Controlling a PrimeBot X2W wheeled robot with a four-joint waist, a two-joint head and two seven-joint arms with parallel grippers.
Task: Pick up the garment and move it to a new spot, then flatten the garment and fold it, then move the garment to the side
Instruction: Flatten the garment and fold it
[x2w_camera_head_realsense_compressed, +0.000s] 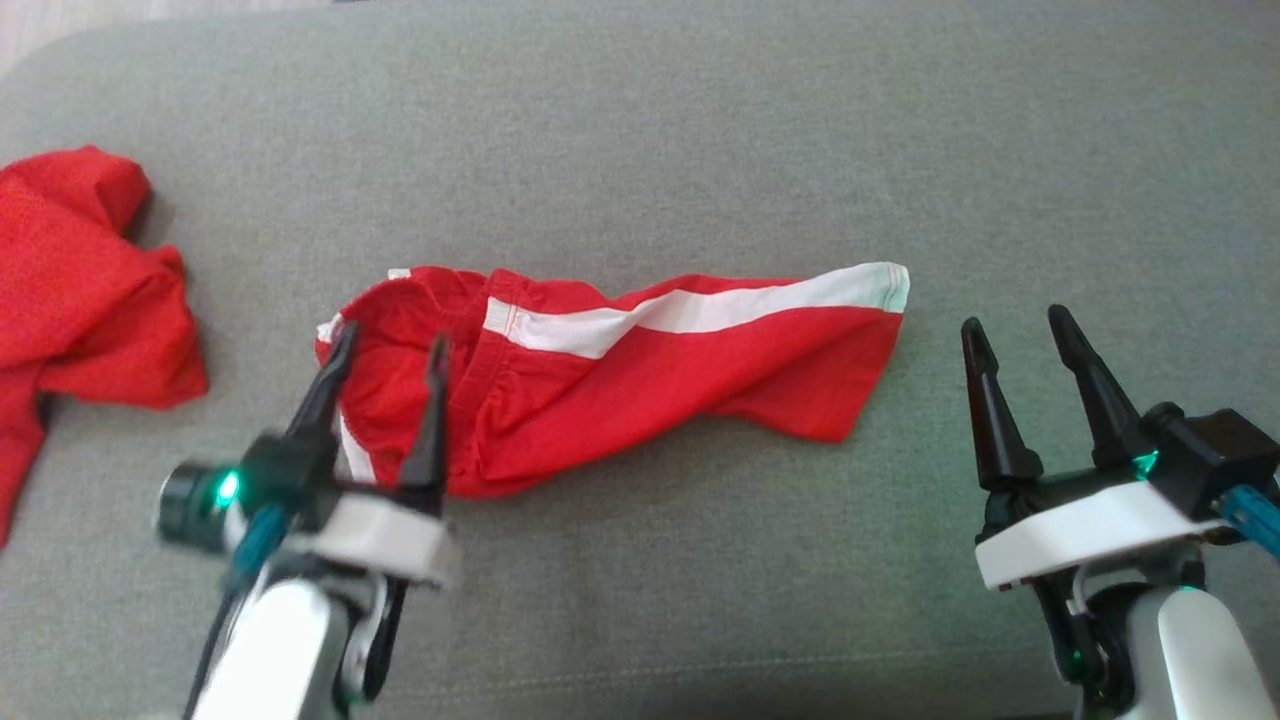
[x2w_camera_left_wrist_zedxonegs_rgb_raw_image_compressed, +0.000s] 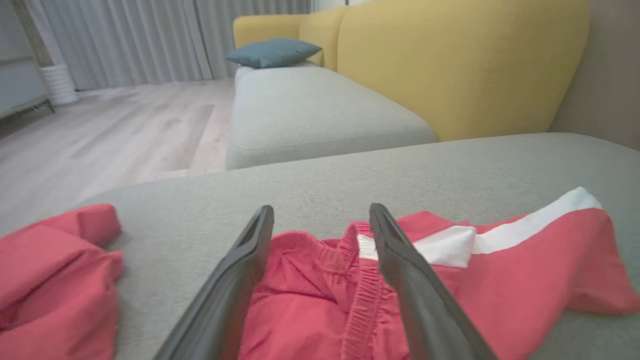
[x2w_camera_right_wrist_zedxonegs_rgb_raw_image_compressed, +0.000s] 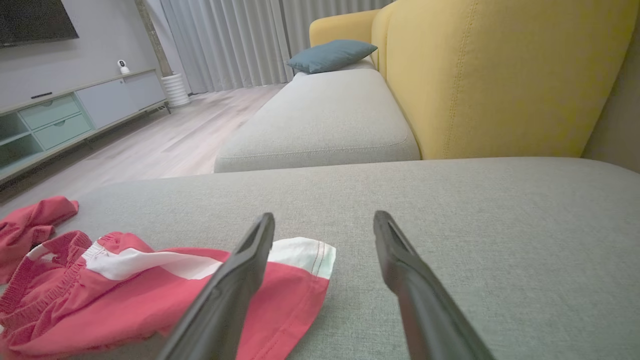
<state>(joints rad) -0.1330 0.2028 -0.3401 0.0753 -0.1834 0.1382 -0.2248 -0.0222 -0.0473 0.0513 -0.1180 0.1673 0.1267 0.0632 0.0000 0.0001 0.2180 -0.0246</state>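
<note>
The white side stripe (x2w_camera_head_realsense_compressed: 710, 311) runs along the top from waistband to hem, so I expect the red shorts (x2w_camera_head_realsense_compressed: 648, 378) to unfold their other leg, which is hidden now, when I lift them.
The garment (x2w_camera_head_realsense_compressed: 620, 370) is a pair of red shorts with a white side stripe, lying rumpled across the middle of the grey cushion (x2w_camera_head_realsense_compressed: 640, 130). Its elastic waistband (x2w_camera_left_wrist_zedxonegs_rgb_raw_image_compressed: 357, 280) points left, its leg hem (x2w_camera_right_wrist_zedxonegs_rgb_raw_image_compressed: 305, 260) right. My left gripper (x2w_camera_head_realsense_compressed: 390, 345) hovers open over the waistband end, fingers straddling the bunched cloth, nothing pinched. My right gripper (x2w_camera_head_realsense_compressed: 1015, 325) stands open just right of the hem, apart from the cloth. In the right wrist view the hem corner shows between its fingers.
A second red cloth (x2w_camera_head_realsense_compressed: 80, 290) lies crumpled at the cushion's left edge. Beyond the cushion stand a yellow sofa back (x2w_camera_right_wrist_zedxonegs_rgb_raw_image_compressed: 490, 75), another grey seat (x2w_camera_right_wrist_zedxonegs_rgb_raw_image_compressed: 325, 115) with a blue pillow (x2w_camera_right_wrist_zedxonegs_rgb_raw_image_compressed: 332, 55), and wooden floor (x2w_camera_left_wrist_zedxonegs_rgb_raw_image_compressed: 110, 130).
</note>
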